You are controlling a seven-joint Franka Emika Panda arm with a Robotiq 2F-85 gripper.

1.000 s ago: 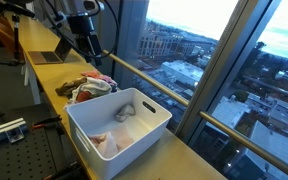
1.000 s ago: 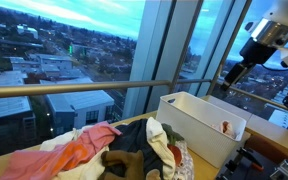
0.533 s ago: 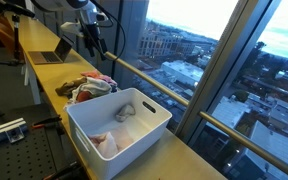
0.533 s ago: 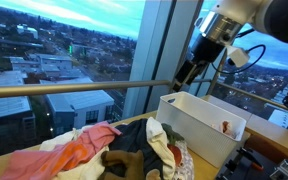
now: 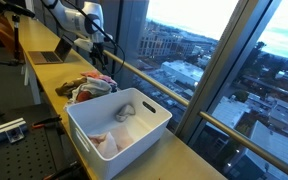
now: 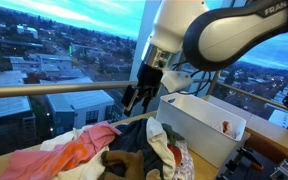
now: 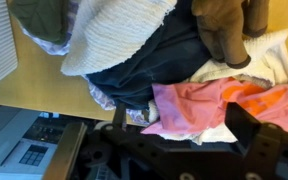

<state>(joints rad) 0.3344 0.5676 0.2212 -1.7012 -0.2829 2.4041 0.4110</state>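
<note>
My gripper should move back and grip the white knitted piece [image 7: 114, 38] on top of the dark blue garment, because it is hanging over the pink cloth [image 7: 189, 105], past the white knitted piece.
My gripper [image 6: 139, 97] hangs open and empty over a heap of clothes [image 6: 104, 150] on the wooden counter, and in an exterior view it [image 5: 100, 48] is just behind the heap [image 5: 89, 87]. In the wrist view the gripper [image 7: 182, 125] has its dark fingers [image 7: 246, 122] framing a pink cloth [image 7: 199, 105] lying below them, not touching it. Around the pink cloth lie a white knitted piece [image 7: 109, 35], a dark blue garment [image 7: 154, 60] and a brown one [image 7: 224, 25]. A white plastic bin [image 5: 144, 135] stands beside the heap with a few garments inside.
The bin [image 6: 199, 130] sits close to the heap on the narrow counter [image 7: 34, 85] along tall windows with a railing [image 6: 54, 90]. A laptop [image 5: 52, 55] lies farther along the counter. A perforated metal table [image 5: 14, 150] stands beside the counter.
The arm has swung from beyond the bin across to the clothes heap and come lower. The jaws stayed open and nothing was picked up.
</note>
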